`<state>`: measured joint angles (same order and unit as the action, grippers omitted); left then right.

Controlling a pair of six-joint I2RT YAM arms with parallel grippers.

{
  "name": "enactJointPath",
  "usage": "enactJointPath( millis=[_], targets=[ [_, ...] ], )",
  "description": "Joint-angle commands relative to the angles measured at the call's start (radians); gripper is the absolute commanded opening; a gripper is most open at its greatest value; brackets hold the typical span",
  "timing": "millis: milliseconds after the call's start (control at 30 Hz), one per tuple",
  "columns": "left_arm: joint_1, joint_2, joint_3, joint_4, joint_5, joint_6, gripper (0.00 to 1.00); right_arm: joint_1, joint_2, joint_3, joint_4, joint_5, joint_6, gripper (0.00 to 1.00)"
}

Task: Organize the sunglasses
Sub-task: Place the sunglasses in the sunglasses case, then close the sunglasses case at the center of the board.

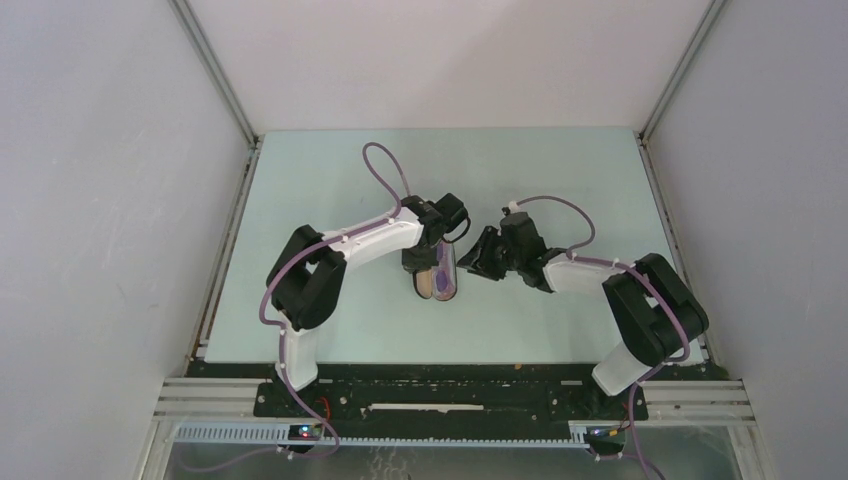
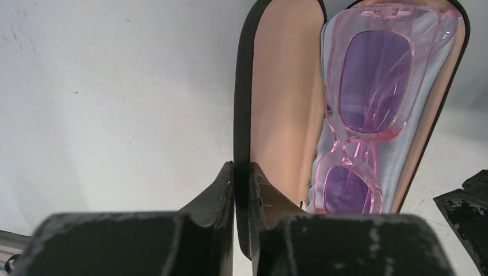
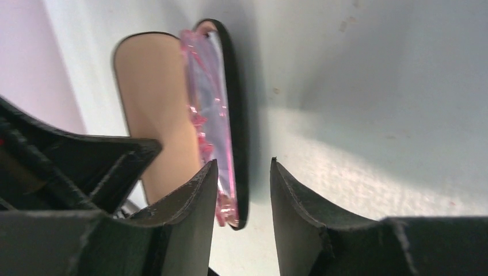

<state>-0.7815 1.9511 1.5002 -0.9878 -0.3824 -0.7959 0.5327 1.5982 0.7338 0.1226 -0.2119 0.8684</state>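
Observation:
Next, I let go of the rim of the case's empty half [image 2: 282, 152], because a finger of my left gripper is inside that half, and push it closed from its black outer side [image 2: 243, 109].
The sunglasses [image 2: 368, 86], pink translucent frame with purple lenses, lie folded on a blue-grey cloth [image 2: 403, 149] inside the right half of the open black case [image 1: 437, 277]. My left gripper [image 2: 241, 172] is shut on the black rim of the case's left half, whose tan lining [image 2: 282, 98] faces up. My right gripper [image 3: 244, 164] is open. The case's right rim [image 3: 235, 115] and the edge of the sunglasses [image 3: 207, 98] show in the gap between its fingers. In the top view the left gripper [image 1: 420, 262] and the right gripper [image 1: 475, 258] flank the case.
The case lies mid-table on the pale green surface [image 1: 330, 180]. White walls close in the back and both sides. The left gripper's body [image 3: 86, 167] shows at the left of the right wrist view, and a right finger [image 2: 466, 207] shows in the left wrist view.

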Motion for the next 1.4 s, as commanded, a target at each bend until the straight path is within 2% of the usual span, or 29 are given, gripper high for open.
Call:
enactJointPath(
  millis=[0, 400, 600, 767, 933, 1300, 1367],
  targets=[
    [0.002, -0.014, 0.048, -0.009, -0.032, -0.011, 0.0, -0.02, 0.024, -0.014, 0.206, -0.12, 0.053, 0.47],
    [0.002, -0.013, 0.061, -0.004, -0.02, 0.011, 0.0, -0.056, 0.182, -0.014, 0.344, -0.241, 0.119, 0.46],
    [0.002, -0.025, 0.059, 0.012, -0.004, 0.032, 0.0, -0.074, 0.21, -0.014, 0.376, -0.274, 0.151, 0.33],
    [0.002, -0.078, 0.008, 0.09, 0.033, 0.062, 0.14, -0.078, 0.216, -0.014, 0.388, -0.284, 0.157, 0.22],
    [0.002, -0.097, -0.002, 0.115, 0.051, 0.073, 0.21, -0.076, 0.211, -0.014, 0.382, -0.281, 0.152, 0.17],
    [0.001, -0.147, -0.028, 0.147, 0.081, 0.088, 0.37, -0.063, 0.175, -0.014, 0.339, -0.235, 0.127, 0.16],
    [0.0, -0.164, -0.042, 0.159, 0.094, 0.091, 0.47, -0.063, 0.177, -0.014, 0.333, -0.234, 0.127, 0.15]
  ],
)
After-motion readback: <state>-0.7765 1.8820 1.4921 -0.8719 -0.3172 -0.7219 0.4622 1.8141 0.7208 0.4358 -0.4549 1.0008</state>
